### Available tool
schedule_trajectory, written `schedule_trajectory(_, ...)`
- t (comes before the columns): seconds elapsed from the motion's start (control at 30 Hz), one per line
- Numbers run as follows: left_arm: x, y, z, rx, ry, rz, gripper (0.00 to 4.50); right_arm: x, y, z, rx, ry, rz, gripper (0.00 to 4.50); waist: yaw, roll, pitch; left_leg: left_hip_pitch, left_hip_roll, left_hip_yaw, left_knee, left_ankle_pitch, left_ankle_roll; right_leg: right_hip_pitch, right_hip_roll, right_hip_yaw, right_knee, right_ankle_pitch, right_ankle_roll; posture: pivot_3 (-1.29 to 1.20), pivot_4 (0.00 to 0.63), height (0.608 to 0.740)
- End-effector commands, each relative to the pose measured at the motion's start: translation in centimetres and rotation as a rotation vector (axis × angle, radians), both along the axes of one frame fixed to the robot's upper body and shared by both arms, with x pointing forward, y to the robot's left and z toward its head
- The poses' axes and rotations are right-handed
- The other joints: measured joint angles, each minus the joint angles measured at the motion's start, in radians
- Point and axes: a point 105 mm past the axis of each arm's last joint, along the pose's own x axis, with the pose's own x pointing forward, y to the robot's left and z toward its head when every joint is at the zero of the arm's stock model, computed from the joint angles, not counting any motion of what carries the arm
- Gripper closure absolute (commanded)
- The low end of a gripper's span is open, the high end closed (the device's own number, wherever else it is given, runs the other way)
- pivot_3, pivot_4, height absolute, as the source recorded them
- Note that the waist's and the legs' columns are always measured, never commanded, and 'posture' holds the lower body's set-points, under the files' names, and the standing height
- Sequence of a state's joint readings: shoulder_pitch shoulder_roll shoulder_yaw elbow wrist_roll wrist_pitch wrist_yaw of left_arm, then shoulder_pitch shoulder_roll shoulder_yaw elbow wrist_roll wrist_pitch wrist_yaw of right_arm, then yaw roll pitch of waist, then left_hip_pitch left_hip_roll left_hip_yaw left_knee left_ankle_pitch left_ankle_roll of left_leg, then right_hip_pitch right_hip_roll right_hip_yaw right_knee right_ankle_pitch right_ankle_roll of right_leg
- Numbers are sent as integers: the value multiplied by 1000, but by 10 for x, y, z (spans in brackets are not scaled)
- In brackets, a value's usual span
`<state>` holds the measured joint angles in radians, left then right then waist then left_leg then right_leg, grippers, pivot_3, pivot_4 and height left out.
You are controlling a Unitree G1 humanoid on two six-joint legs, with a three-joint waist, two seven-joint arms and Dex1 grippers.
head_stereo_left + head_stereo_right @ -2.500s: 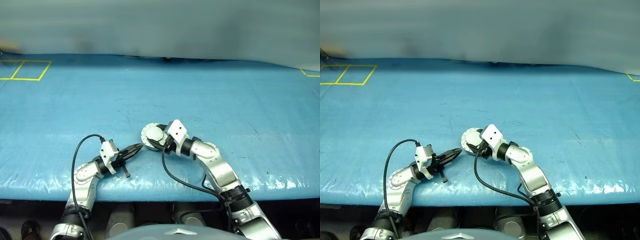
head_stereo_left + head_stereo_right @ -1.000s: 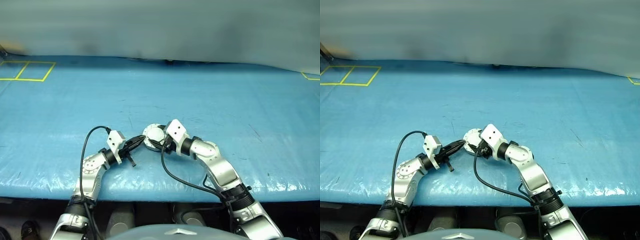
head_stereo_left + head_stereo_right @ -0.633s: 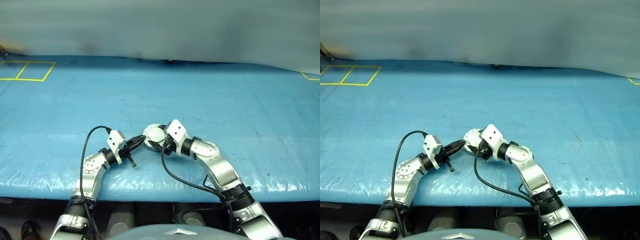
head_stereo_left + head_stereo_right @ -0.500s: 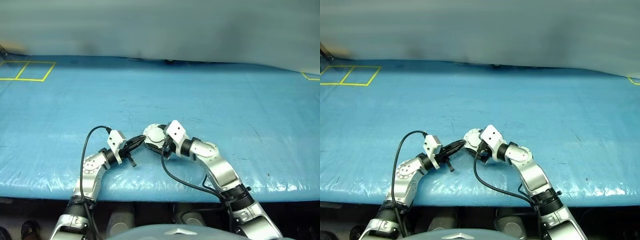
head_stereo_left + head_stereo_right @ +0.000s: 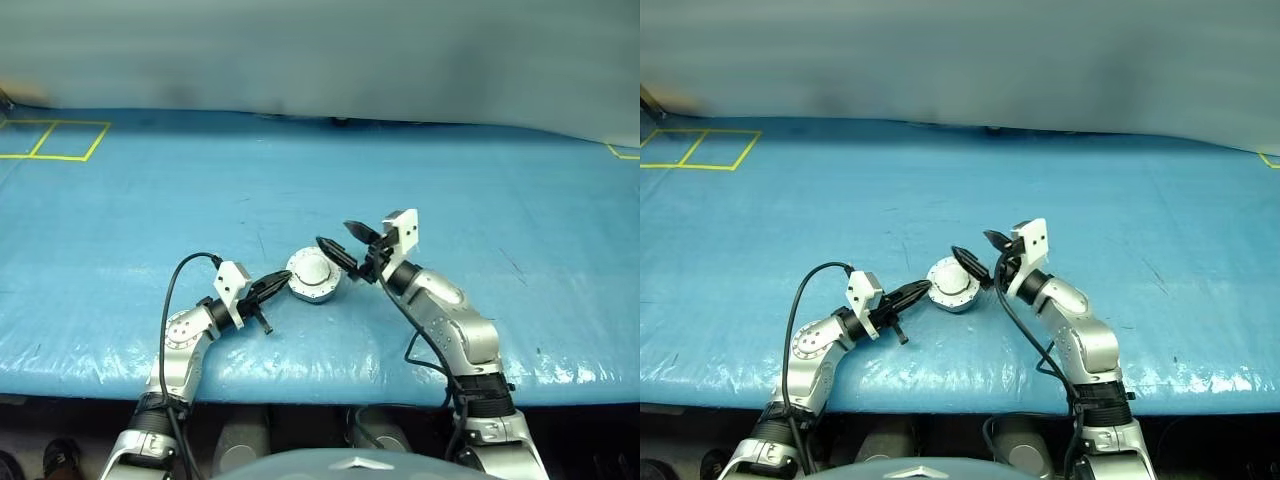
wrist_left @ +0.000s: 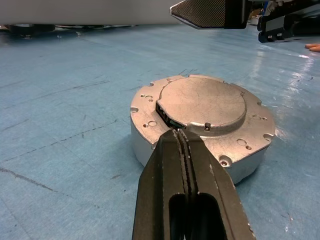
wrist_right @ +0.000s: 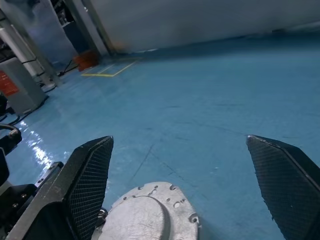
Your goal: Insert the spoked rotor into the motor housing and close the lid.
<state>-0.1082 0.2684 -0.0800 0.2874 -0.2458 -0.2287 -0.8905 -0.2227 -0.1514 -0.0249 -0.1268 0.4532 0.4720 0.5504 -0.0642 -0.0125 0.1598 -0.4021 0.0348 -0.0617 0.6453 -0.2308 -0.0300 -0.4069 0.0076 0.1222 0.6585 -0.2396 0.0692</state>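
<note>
I expect the grey lid [image 5: 313,267] to stay on when I lift and carry the motor housing, because the lid sits flush along the motor housing's rim [image 5: 316,292].
The round silver motor housing [image 5: 315,292] lies on the blue table with the plain grey lid [image 5: 312,268] resting on top of it. The spoked rotor is hidden. My left gripper [image 5: 283,281] is shut with nothing in it, and its tips are over the rim of the housing's top face, at its left. My right gripper [image 5: 335,235] hangs open, raised a little above and to the right of the housing, holding nothing. From the right wrist, its wide-spread fingers [image 7: 90,185] frame the lid [image 7: 142,217] below.
The blue table cover [image 5: 450,180] stretches far back and to both sides. Yellow tape squares [image 5: 50,140] mark the far left corner. The table's front edge [image 5: 330,375] runs close under both arms. A black cable [image 5: 165,300] loops off the left wrist.
My right gripper has opened, come off the lidded housing, and risen up and to the right while rolling. The left gripper and the housing have stayed put.
</note>
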Motion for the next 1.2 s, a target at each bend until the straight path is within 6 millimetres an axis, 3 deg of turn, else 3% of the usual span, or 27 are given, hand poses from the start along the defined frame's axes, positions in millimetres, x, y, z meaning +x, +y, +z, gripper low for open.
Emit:
schedule_trajectory(0.03, -4, -4, -12, 29, 44, -21, 4500, -2, -14, -7, 21, 66, -50, 38, 1, 0, 0, -1, 0, 0, 0, 0, 0, -1, 0, 0, 0, 0, 0, 0, 150, 740)
schedule_trajectory(0.33, -1, -4, -9, 41, 30, -31, 4500, -32, -9, -39, 245, 363, 52, 38, -1, 0, 0, -3, 0, 0, 0, 0, 0, -4, 0, 0, 0, 0, 0, 0, 150, 740)
schedule_trajectory(0.77, -3, -3, -10, 40, 36, -29, 4500, -34, 9, -43, 563, 540, 120, 38, -2, 1, 0, -6, 0, -1, 0, 0, 0, -6, 0, 0, 0, 0, 0, 0, 150, 740)
schedule_trajectory(1.1, -3, -3, -11, 43, 36, -26, 4500, -35, 9, -46, 568, 564, 114, 3263, -2, 1, 0, -8, 0, -1, 0, 0, 0, -7, 1, -1, 0, 0, 0, 0, 150, 740)
schedule_trajectory(1.2, -2, -3, -11, 35, 35, -8, 4500, -35, 8, -49, 535, 569, 99, 3390, -3, 1, 0, -8, 0, -1, 0, 0, 0, -7, 1, 0, 0, 0, 0, 0, 150, 740)
